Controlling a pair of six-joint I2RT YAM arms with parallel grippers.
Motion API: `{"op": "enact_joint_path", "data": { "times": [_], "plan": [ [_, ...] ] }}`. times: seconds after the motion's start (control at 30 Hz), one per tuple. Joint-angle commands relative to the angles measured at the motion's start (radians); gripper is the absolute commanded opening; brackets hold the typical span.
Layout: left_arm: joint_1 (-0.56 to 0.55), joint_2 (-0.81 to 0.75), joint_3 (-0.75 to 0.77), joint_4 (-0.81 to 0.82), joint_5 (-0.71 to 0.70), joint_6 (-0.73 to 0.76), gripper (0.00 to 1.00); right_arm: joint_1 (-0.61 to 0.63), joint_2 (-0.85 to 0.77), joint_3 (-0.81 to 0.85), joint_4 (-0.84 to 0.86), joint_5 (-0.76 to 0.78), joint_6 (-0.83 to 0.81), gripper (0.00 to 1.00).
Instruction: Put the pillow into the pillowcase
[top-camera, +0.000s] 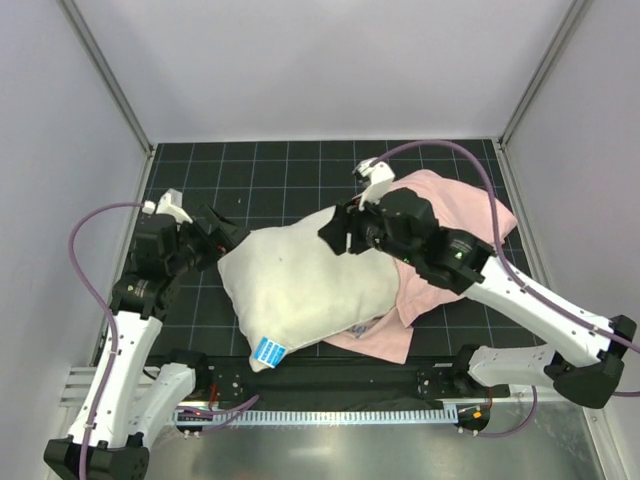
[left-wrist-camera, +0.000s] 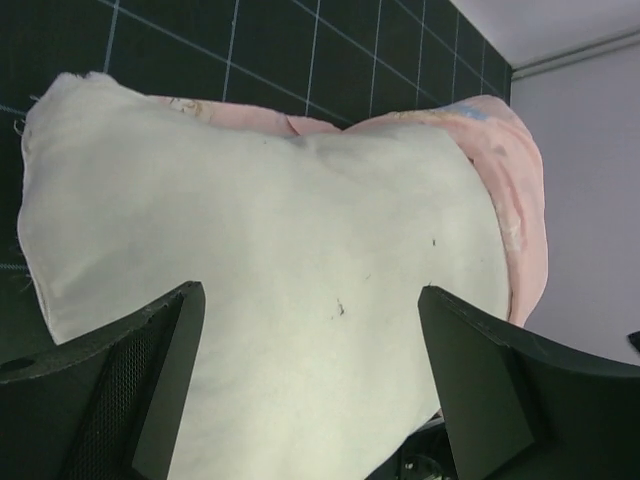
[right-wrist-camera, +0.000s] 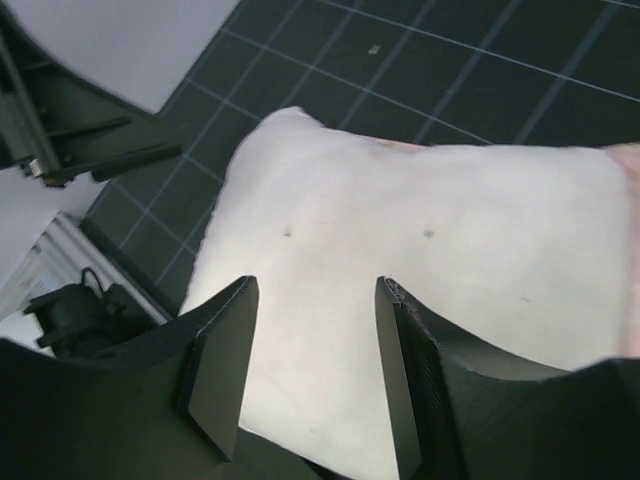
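Note:
The white pillow lies mostly (top-camera: 394, 285) out of the pink pillowcase. My left gripper should take the pillow's free half (top-camera: 266, 282) between its fingers and push it toward the pillowcase.
The white pillow (top-camera: 300, 285) lies in the middle of the black mat, a blue tag (top-camera: 268, 350) at its near corner. Its right part rests on the pink pillowcase (top-camera: 450, 215), which spreads flat beneath and to the right of it. My left gripper (top-camera: 225, 232) stands open at the pillow's left edge; in the left wrist view the pillow (left-wrist-camera: 270, 260) fills the gap between the wide jaws of that gripper (left-wrist-camera: 312, 292), and the pillowcase (left-wrist-camera: 510, 190) shows behind. My right gripper (top-camera: 340, 232) hovers open over the pillow's upper right corner. In the right wrist view that gripper (right-wrist-camera: 315, 284) holds nothing above the pillow (right-wrist-camera: 420, 250).
The black grid mat (top-camera: 290, 170) is bounded by grey walls and metal frame posts (top-camera: 110, 80) at left and right. A metal rail (top-camera: 330, 410) with the arm bases runs along the near edge. My left arm (right-wrist-camera: 80, 130) shows at the upper left of the right wrist view.

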Motion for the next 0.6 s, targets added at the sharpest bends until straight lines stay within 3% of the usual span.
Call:
{"op": "enact_joint_path", "data": {
  "times": [0.0,0.13,0.23,0.43,0.57],
  "plan": [
    [0.0,-0.033,-0.063,-0.026,0.094,0.035,0.91,-0.043,-0.041,0.05,-0.233,0.229,-0.038,0.56],
    [-0.001,-0.125,-0.133,-0.047,0.051,0.035,0.94,-0.135,-0.017,0.03,-0.336,0.352,-0.067,0.51],
    [-0.001,-0.148,-0.164,-0.067,0.054,0.025,0.95,-0.178,0.028,0.023,-0.348,0.363,-0.11,0.49],
    [-0.001,-0.156,-0.207,-0.105,0.052,0.022,0.97,-0.182,0.167,0.077,-0.356,0.395,-0.159,0.48],
    [-0.001,-0.157,-0.241,-0.09,0.075,0.002,0.97,-0.182,0.255,0.129,-0.395,0.507,-0.159,0.48]
  ]
}}
